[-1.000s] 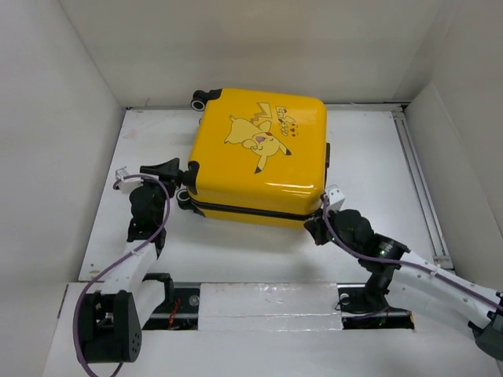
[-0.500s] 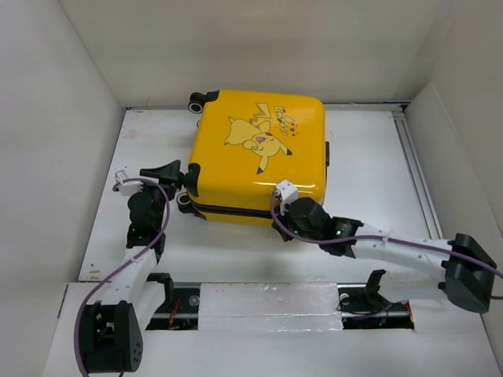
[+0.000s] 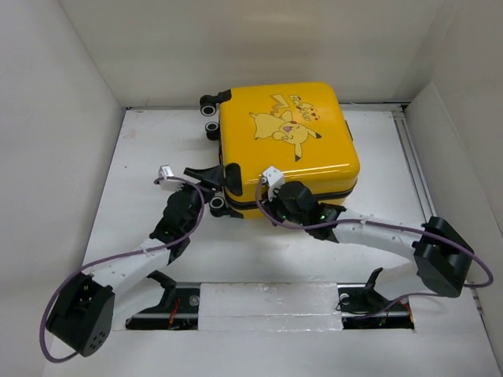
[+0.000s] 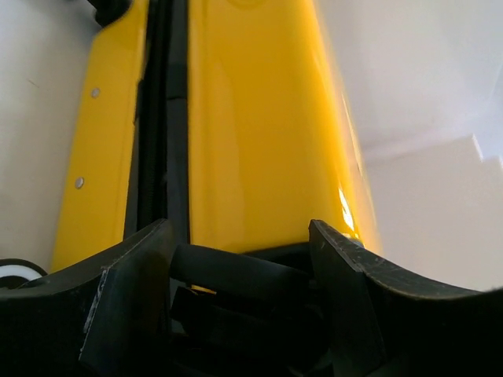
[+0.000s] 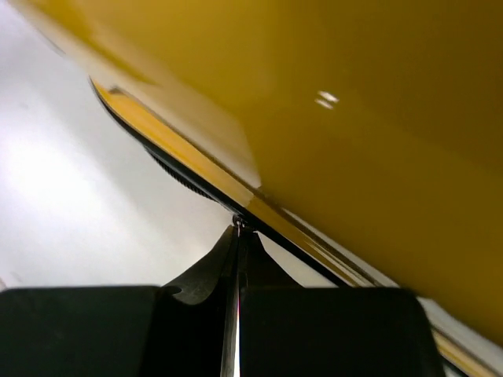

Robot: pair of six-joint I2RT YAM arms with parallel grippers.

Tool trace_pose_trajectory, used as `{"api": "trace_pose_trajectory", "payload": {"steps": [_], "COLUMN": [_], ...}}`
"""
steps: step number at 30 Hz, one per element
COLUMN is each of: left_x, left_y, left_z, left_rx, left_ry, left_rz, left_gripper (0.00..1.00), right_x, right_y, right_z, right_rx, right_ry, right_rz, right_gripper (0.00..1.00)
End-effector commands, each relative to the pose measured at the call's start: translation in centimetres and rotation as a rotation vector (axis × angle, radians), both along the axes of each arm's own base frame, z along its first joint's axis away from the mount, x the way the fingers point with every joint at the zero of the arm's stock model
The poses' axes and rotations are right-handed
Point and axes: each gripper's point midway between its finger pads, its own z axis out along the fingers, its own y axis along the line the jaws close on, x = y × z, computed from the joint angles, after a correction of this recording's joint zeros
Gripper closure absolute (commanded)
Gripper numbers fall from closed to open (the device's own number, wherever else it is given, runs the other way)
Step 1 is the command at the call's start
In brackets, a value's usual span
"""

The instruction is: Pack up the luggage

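Note:
The luggage's wheel side (image 3: 221, 159) points away from the arm of the robot's right gripper, so the right gripper should keep hold of the zipper pull and move back, swinging the luggage's near wheel corner (image 3: 233, 179) around.
The luggage (image 3: 287, 149), a glossy yellow Pikachu-print suitcase, lies flat and closed on the white table, its caster wheels (image 3: 211, 110) to the left. My left gripper (image 3: 214, 177) is holding the near-left wheel corner. In the left wrist view (image 4: 240, 263) its jaws straddle a black rounded part of the suitcase (image 4: 259, 118) beside the dark zipper seam. My right gripper (image 3: 273, 210) is at the front edge. In the right wrist view (image 5: 237, 232) its fingers are pressed together on a small metal zipper pull (image 5: 236, 223) on the seam under the yellow shell (image 5: 354, 102).
White walls enclose the table at the back and on both sides. A metal rail (image 3: 416, 173) runs along the right side. A raised white ledge (image 3: 267, 302) with the arm bases spans the near edge.
The suitcase has shifted right and turned. My right gripper has travelled left along the front seam from the right corner. My left arm has followed the wheel corner to the right.

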Motion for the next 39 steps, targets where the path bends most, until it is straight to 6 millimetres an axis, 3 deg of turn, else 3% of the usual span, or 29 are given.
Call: {"api": "trace_pose_trajectory", "payload": {"steps": [1,5,6,8,11,13,17,18,19,20,21,22,23,24,25,27,28,30,31,32,33,35,39], "left_x": [-3.4,-4.8,-5.2,-5.8,-7.2,-7.5,-7.0,-6.7,-6.0,-4.9,-4.0,-3.2,-2.3,-1.2,0.4,2.5,4.9,7.0,7.7,9.5,10.5,12.8,15.8], "left_y": [-7.0,-9.4,-10.2,-10.9,-12.9,-13.5,-13.4,-13.0,-12.5,-11.1,-9.7,-8.5,-7.2,-5.7,-3.3,-0.6,2.3,4.7,4.8,7.5,7.9,8.4,6.6], "left_z": [5.9,7.3,8.0,9.1,9.3,9.3,9.3,9.7,8.4,8.1,8.0,8.0,7.5,8.4,8.5,7.9,8.3,7.8,7.7,6.1,6.8,5.6,5.6], "left_rx": [0.001,-0.051,-0.071,-0.106,-0.122,-0.124,-0.1,-0.077,0.017,0.057,0.121,0.141,0.157,0.157,0.17,0.187,0.181,0.153,0.091,0.068,0.025,-0.031,-0.065], "left_ry": [-0.181,-0.208,-0.216,-0.241,-0.236,-0.231,-0.241,-0.25,-0.223,-0.214,-0.2,-0.185,-0.163,-0.159,-0.143,-0.09,-0.063,-0.032,-0.028,0.006,-0.027,0.005,0.001], "left_rz": [-0.291,-0.37,-0.407,-0.444,-0.512,-0.519,-0.487,-0.46,-0.418,-0.323,-0.259,-0.194,-0.137,-0.062,0.022,0.117,0.197,0.222,0.178,0.216,0.198,0.15,0.048], "left_gripper": [1.0,1.0,1.0,1.0,1.0,1.0,1.0,0.95,0.62,0.42,0.08,0.07,0.0,0.0,0.0,0.0,0.0,0.0,0.0,0.0,0.0,0.0,0.0], "right_x": [2.7,-0.4,-1.5,-2.2,-2.8,-2.5,-1.6,-1.7,-1.7,-1.5,-2.0,-1.7,-1.9,-1.7,-1.8,-1.9,-1.7,-2.2,-1.9,-2.2,-2.3,-2.7,-2.9], "right_y": [0.9,3.6,5.2,6.5,7.8,8.0,5.4,4.4,3.5,2.6,1.8,1.2,0.9,0.6,0.3,-0.1,-0.4,-0.8,-1.1,-1.1,-1.2,-1.2,-1.0], "right_z": [7.5,5.3,6.2,4.3,5.4,6.3,6.1,5.0,5.8,5.1,4.9,5.1,4.9,5.1,4.8,4.9,5.2,5.5,6.0,6.0,6.7,6.1,5.7], "right_rx": [0.194,0.276,0.354,0.37,0.455,0.514,0.516,0.489,0.494,0.466,0.457,0.462,0.455,0.458,0.444,0.436,0.438,0.439,0.449,0.448,0.463,0.439,0.433], "right_ry": [-0.145,-0.021,-0.035,-0.002,-0.011,-0.016,-0.032,-0.025,-0.039,-0.029,-0.023,-0.03,-0.025,-0.029,-0.032,-0.024,-0.037,-0.035,-0.044,-0.039,-0.049,-0.034,-0.023], "right_rz": [0.029,0.144,0.202,0.216,0.232,0.207,0.076,0.041,0.015,-0.012,-0.014,-0.026,-0.027,-0.036,-0.034,-0.032,-0.037,-0.029,-0.036,-0.025,-0.023,-0.003,0.011], "right_gripper": [1.0,1.0,1.0,1.0,1.0,1.0,1.0,1.0,1.0,1.0,1.0,1.0,1.0,1.0,1.0,1.0,1.0,1.0,1.0,1.0,1.0,1.0,1.0]}}
